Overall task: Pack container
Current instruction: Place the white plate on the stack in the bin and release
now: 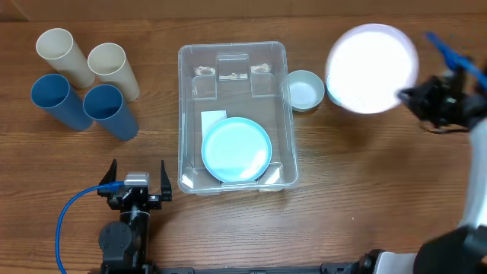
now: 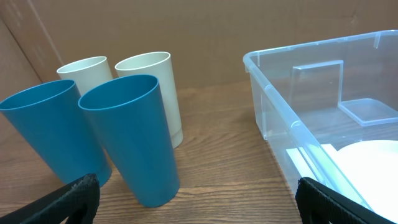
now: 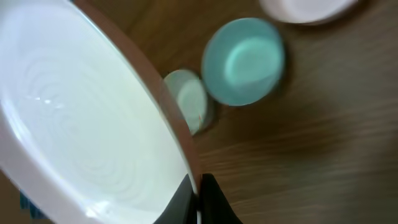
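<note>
The light blue plate (image 1: 237, 150) lies uncovered in the container and the white plate's rim (image 1: 414, 74) is in my right gripper, so I keep carrying until the two plates are stacked.
The clear container (image 1: 183, 114) stands mid-table with a white label (image 1: 213, 119) on its bottom and a light blue plate (image 1: 237, 149) lying inside. It also shows in the left wrist view (image 2: 271, 87). My right gripper (image 1: 411, 97) is shut on the rim of a white plate (image 1: 372, 68), held tilted above the table to the right of the container. In the right wrist view the fingers (image 3: 199, 200) pinch the plate's edge (image 3: 81, 112). My left gripper (image 1: 137, 173) is open and empty near the container's front left corner.
A small pale bowl (image 1: 306, 90) sits just right of the container. Two cream cups (image 1: 112, 67) and two blue cups (image 1: 108, 109) stand at the left, close ahead in the left wrist view (image 2: 130, 137). Below the held plate lie a teal bowl (image 3: 244, 60) and a smaller dish (image 3: 189, 99).
</note>
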